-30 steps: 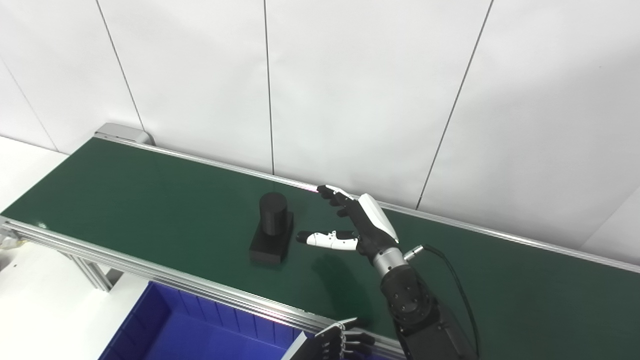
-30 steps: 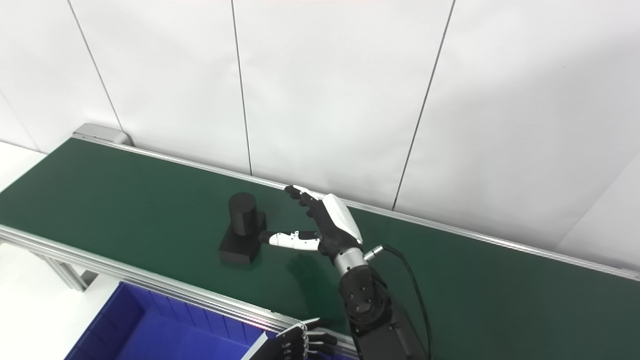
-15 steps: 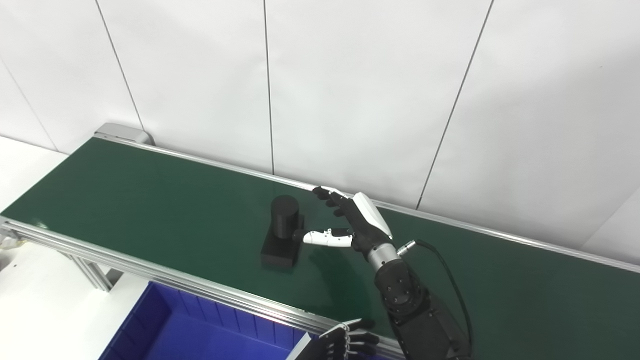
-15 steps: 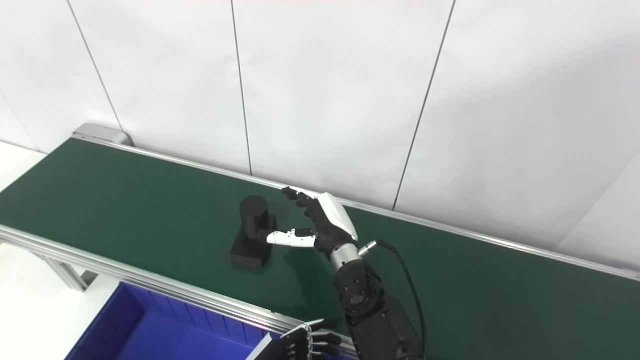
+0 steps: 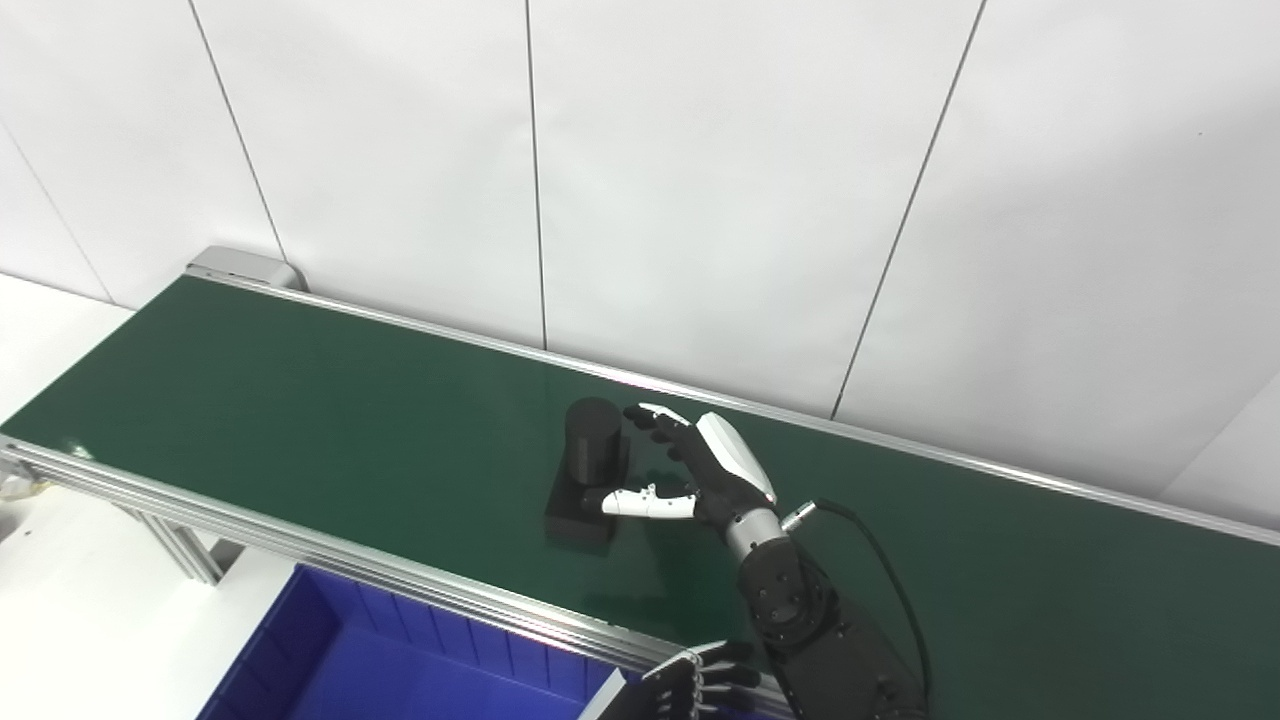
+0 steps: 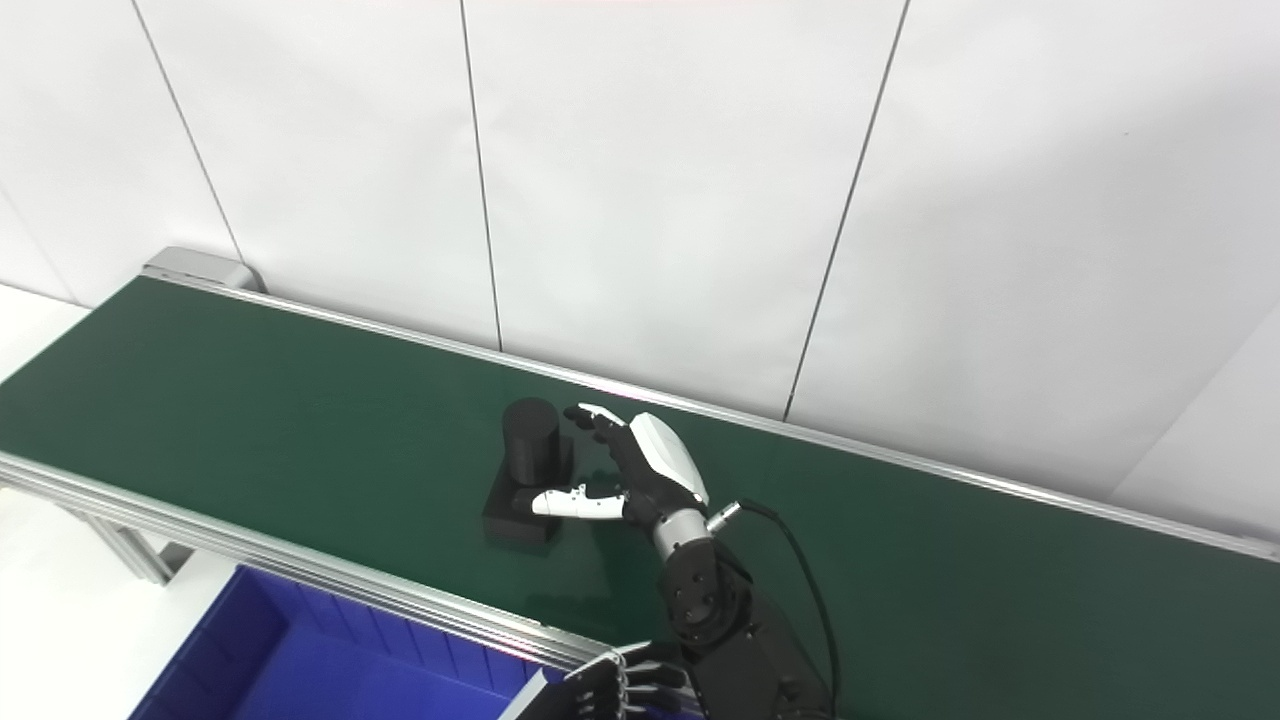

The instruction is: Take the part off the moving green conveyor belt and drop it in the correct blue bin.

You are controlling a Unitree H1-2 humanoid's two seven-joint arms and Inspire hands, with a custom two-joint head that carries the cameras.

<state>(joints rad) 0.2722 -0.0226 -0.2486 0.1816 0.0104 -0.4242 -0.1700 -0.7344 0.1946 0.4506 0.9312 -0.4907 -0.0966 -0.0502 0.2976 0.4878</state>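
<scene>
The cylinder [image 5: 593, 444] continues into the oblong base [image 5: 579, 524] as a single black shape, so the base will come up with the cylinder when the robot lifts the part.
A black part [image 5: 588, 470], an upright cylinder on an oblong base, rides on the green conveyor belt [image 5: 300, 400]. My right hand [image 5: 690, 468] is open just right of it, the fingers spread behind the cylinder's top and the white thumb lying across the front of the base. The fingers are not closed around the part. My left hand [image 5: 690, 685] shows only as dark fingers at the bottom edge, near the belt's front rail; I cannot tell whether it is open or shut. A blue bin [image 5: 400, 665] sits below the belt's front edge.
The belt's silver rails [image 5: 330, 555] run along the front and back edges. A white panelled wall [image 5: 700, 180] stands close behind the belt. The belt's end roller [image 5: 240, 265] is at the far left.
The part has travelled right along the belt, into my right hand. The right hand has dropped lower and drawn nearer, so its thumb now lies against the part's base.
</scene>
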